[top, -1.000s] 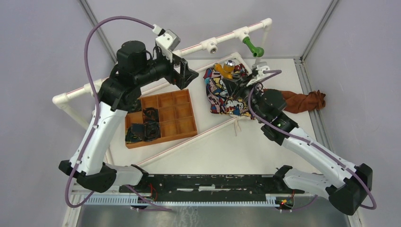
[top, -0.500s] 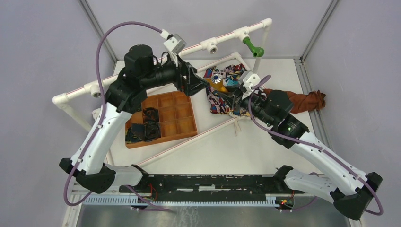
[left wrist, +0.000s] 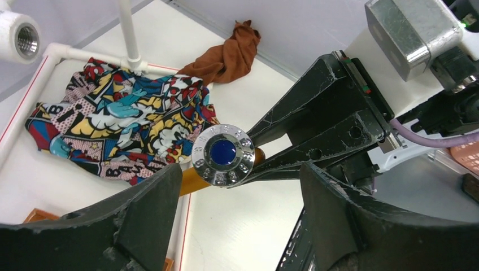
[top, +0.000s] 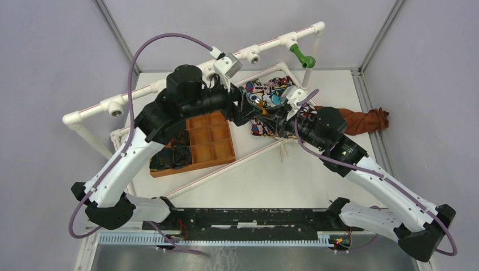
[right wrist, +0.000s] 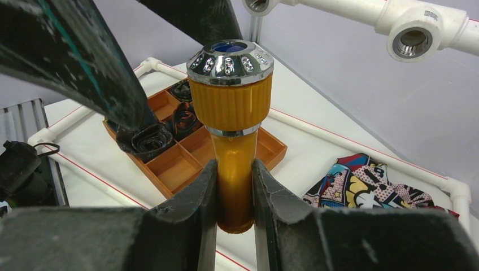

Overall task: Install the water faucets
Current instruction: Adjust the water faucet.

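Note:
My right gripper is holding the faucet's stem (right wrist: 235,217) near its far end. My left gripper should hold the knob (right wrist: 230,65) tight while my right gripper grips the stem higher up.
The orange-yellow faucet (right wrist: 231,107), with a chrome knob with a blue centre (left wrist: 223,153), is clamped by its stem in my right gripper (right wrist: 234,169). In the top view it (top: 261,101) is held above the printed cloth. My left gripper (left wrist: 240,195) is open, its fingers either side of and just short of the knob, not touching it; in the top view it (top: 244,108) faces my right gripper (top: 271,110). The green faucet (top: 303,56) hangs from a fitting on the raised white pipe. An empty T-fitting (top: 252,55) with a threaded opening sits left of it.
An orange compartment tray (top: 195,138) holding dark rings lies under my left arm. A comic-print cloth (top: 277,129) and a brown cloth (top: 367,119) lie at the back right. A low white pipe frame (top: 226,169) crosses the table.
My left arm has swung right, bringing its open gripper up to the faucet's knob. My right gripper has carried the faucet left and turned its knob toward the left gripper.

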You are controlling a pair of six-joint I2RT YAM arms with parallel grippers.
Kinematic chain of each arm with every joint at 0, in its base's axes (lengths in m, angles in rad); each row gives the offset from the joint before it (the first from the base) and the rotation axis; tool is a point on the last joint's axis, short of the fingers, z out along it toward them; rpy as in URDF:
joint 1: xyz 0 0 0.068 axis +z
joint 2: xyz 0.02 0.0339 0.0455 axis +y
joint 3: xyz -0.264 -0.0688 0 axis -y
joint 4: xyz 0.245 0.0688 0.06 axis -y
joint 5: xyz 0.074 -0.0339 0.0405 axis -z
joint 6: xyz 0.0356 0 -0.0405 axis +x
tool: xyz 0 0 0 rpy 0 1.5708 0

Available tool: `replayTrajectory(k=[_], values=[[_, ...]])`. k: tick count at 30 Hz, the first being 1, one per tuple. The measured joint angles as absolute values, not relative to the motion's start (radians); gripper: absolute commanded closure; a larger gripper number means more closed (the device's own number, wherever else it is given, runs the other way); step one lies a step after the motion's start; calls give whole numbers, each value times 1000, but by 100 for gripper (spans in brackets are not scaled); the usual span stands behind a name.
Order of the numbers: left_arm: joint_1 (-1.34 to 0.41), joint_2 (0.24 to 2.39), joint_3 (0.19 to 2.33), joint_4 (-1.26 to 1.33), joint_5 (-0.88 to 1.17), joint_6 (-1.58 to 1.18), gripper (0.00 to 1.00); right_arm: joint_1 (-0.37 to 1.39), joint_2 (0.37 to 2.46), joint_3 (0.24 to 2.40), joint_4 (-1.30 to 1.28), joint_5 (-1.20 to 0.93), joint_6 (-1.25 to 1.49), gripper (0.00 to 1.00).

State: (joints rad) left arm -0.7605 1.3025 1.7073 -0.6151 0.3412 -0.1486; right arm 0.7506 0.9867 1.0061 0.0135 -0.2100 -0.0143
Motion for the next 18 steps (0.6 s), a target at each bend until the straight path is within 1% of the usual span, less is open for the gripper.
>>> replayTrajectory(k=[3,5,10,18], values=[[-805,1306,1709,-630,261,-149,24,751,989,1006,13,-210,0,100],[-821,1311,1710,-638,224,-149,28,751,992,1006,13,-210,7,100],[-828,1318,1710,-641,165,-149,44,751,996,1006,13,-215,19,100],[-828,1326,1710,-634,133,-149,44,751,997,1006,13,-231,26,100]])
